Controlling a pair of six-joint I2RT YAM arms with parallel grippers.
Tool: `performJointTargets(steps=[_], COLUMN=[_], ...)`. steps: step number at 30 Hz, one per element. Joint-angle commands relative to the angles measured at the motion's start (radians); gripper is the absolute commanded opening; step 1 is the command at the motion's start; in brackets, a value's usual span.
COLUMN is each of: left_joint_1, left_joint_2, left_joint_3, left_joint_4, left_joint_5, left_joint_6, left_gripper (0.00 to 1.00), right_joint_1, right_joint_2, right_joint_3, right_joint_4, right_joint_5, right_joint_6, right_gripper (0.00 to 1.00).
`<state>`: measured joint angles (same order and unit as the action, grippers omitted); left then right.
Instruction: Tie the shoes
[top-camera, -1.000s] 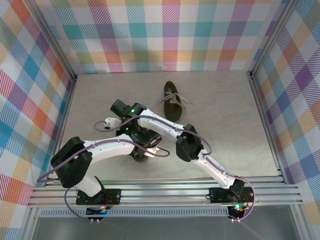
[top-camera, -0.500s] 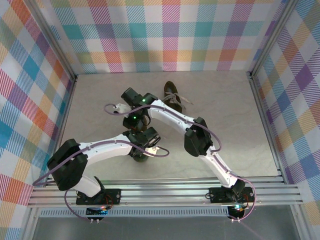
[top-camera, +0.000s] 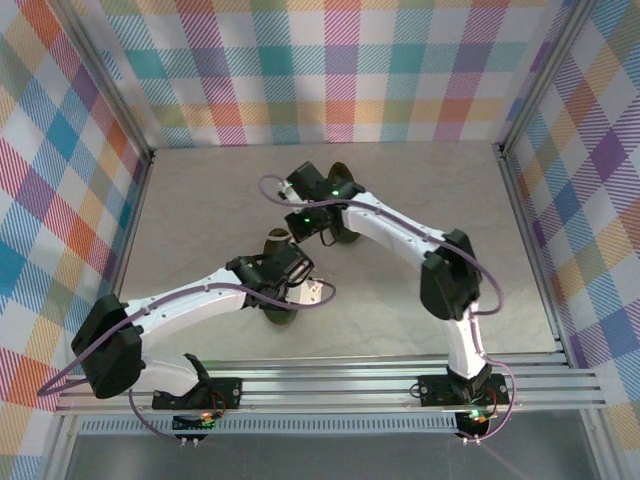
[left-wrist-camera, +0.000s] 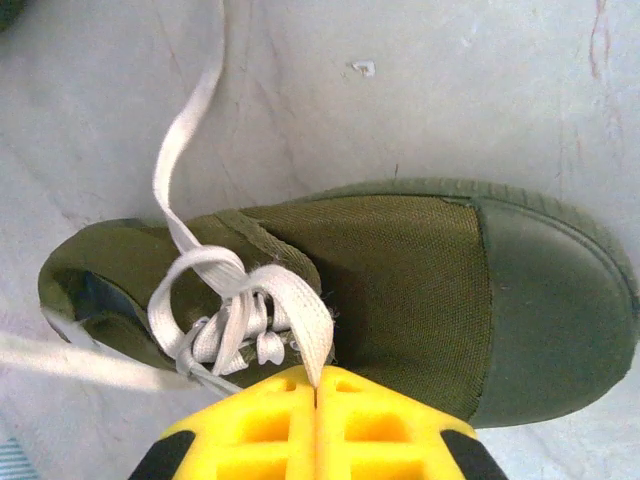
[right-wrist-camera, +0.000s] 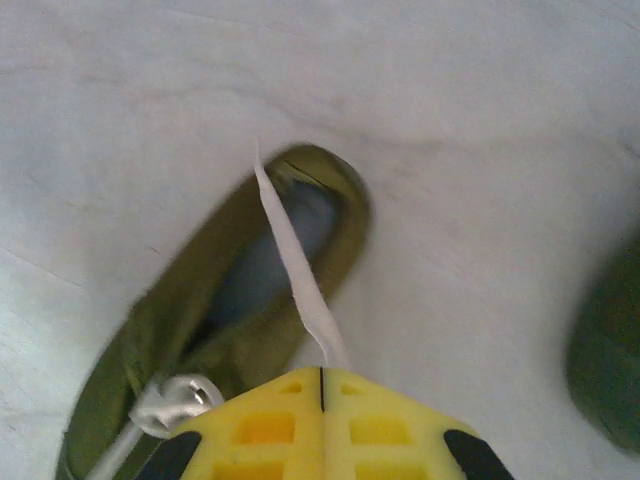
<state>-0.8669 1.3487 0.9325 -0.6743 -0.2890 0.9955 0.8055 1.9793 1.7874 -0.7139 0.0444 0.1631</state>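
The robot's left gripper has the loop (left-wrist-camera: 304, 308) and the tabletop (top-camera: 346, 284) beside the near shoe is open, so the right gripper keeps carrying its lace strand there and releases it.
The near shoe (left-wrist-camera: 420, 300) is dark olive-green and lies on its sole, toe to the right in the left wrist view. My left gripper (left-wrist-camera: 316, 385) hangs just above its tongue, shut on a loop of the cream-white lace (left-wrist-camera: 300, 320). Seen from the top camera, this shoe (top-camera: 281, 315) lies under the left gripper (top-camera: 280, 268). My right gripper (right-wrist-camera: 321, 372) is shut on another lace strand (right-wrist-camera: 295, 270) whose loose end hangs over the shoe's heel opening (right-wrist-camera: 280, 240). The right gripper (top-camera: 305, 195) is behind the heel. The right arm partly hides the second shoe (top-camera: 347, 236).
The second shoe (right-wrist-camera: 610, 370) shows as a dark blur at the right edge of the right wrist view. A free lace end (left-wrist-camera: 190, 130) trails across the pale tabletop (top-camera: 200, 200). Checked walls (top-camera: 330, 70) and metal rails enclose the table.
My right gripper has swung back and to the right, drawing its lace strand away from the near shoe's heel. The left gripper has shifted slightly, still over the shoe.
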Motion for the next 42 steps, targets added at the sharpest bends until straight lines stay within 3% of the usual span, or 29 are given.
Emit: performJointTargets(steps=[1, 7, 13, 16, 17, 20, 25, 28, 31, 34, 38, 42], left_joint_1=[0.013, 0.043, 0.084, 0.101, 0.108, 0.12, 0.158, 0.195, 0.218, 0.226, 0.23, 0.247], left_joint_2=[-0.03, -0.062, -0.112, -0.133, -0.139, -0.159, -0.181, -0.19, -0.188, -0.181, -0.172, -0.149], left_joint_3=[0.022, 0.029, 0.029, 0.031, 0.029, 0.021, 0.024, 0.028, 0.031, 0.031, 0.025, 0.031], left_joint_4=[-0.056, -0.048, -0.022, -0.018, -0.015, 0.0, 0.025, 0.059, 0.088, 0.102, 0.13, 0.169], left_joint_5=[0.117, 0.194, 0.292, 0.338, 0.352, 0.381, 0.422, 0.46, 0.49, 0.498, 0.5, 0.537], left_joint_6=[-0.044, -0.076, -0.124, -0.151, -0.164, -0.196, -0.265, -0.341, -0.415, -0.47, -0.54, -0.665], left_gripper=[0.0, 0.0, 0.0, 0.0, 0.0, 0.0, 0.0, 0.0, 0.0, 0.0, 0.0, 0.0], right_joint_1=[-0.001, 0.0, -0.03, -0.045, -0.047, -0.059, -0.098, -0.108, -0.12, -0.121, -0.116, -0.109], right_joint_2=[-0.115, -0.244, -0.338, -0.364, -0.375, -0.446, -0.535, -0.528, -0.471, -0.369, -0.251, -0.178], right_joint_3=[-0.157, -0.394, -0.467, -0.506, -0.523, -0.619, -0.731, -0.783, -0.761, -0.658, -0.542, -0.479], right_joint_4=[0.075, 0.163, 0.166, 0.163, 0.167, 0.244, 0.384, 0.509, 0.501, 0.351, 0.198, 0.109], right_joint_5=[0.072, 0.037, 0.099, 0.06, 0.05, 0.051, 0.076, 0.073, 0.012, 0.078, 0.186, 0.244], right_joint_6=[0.17, 0.269, 0.291, 0.292, 0.293, 0.274, 0.109, -0.065, -0.195, -0.22, -0.062, 0.201], right_gripper=[0.0, 0.0, 0.0, 0.0, 0.04, 0.3, 0.43, 0.58, 0.59, 0.53, 0.48, 0.46])
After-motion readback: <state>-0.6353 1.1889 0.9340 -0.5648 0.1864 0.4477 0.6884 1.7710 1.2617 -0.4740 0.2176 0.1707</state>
